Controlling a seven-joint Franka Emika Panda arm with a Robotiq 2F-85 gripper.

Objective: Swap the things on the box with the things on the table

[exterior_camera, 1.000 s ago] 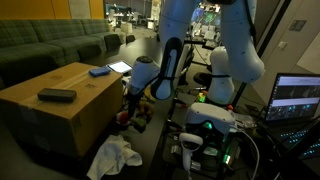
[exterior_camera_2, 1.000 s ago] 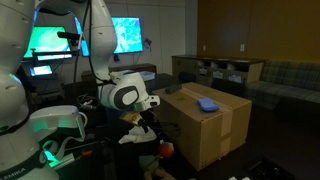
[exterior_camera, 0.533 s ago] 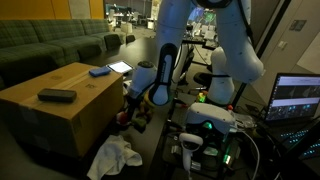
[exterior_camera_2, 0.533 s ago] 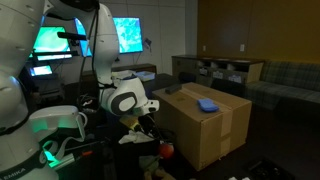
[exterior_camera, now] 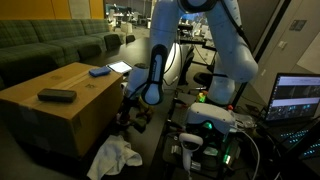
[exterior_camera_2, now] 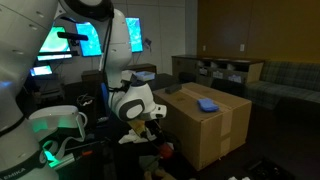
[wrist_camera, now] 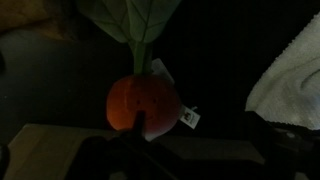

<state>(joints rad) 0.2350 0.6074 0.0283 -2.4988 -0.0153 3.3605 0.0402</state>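
Note:
My gripper should go on moving toward the orange plush vegetable's round body point(wrist_camera: 145, 103) before the fingers close around it. The body faces my spread fingers and is clear of the white cloth.
An orange plush vegetable point(wrist_camera: 142, 103) with green leaves point(wrist_camera: 130, 18) and a white tag lies low beside the cardboard box point(exterior_camera: 60, 108), seen as a reddish spot in both exterior views point(exterior_camera: 122, 118) point(exterior_camera_2: 167, 148). A white cloth point(exterior_camera: 113, 157) lies near it and also shows in the wrist view point(wrist_camera: 290, 80). On the box point(exterior_camera_2: 215, 128) lie a black flat object point(exterior_camera: 56, 95) and a blue object point(exterior_camera: 99, 71) point(exterior_camera_2: 207, 104). My gripper point(exterior_camera: 129, 110) point(exterior_camera_2: 151, 124) hangs just above the plush. Its dark fingers point(wrist_camera: 195, 150) look spread and empty, one tip against the plush.
A green sofa point(exterior_camera: 50, 42) stands behind the box. Lit monitors point(exterior_camera_2: 60, 45) and a laptop screen point(exterior_camera: 298, 98) stand by the robot base point(exterior_camera: 210, 125). Cables and gear crowd the floor near the base. The scene is dim.
The arm has swung nearer the box and the wrist has dropped lower toward the plush. The objects on the box have not moved.

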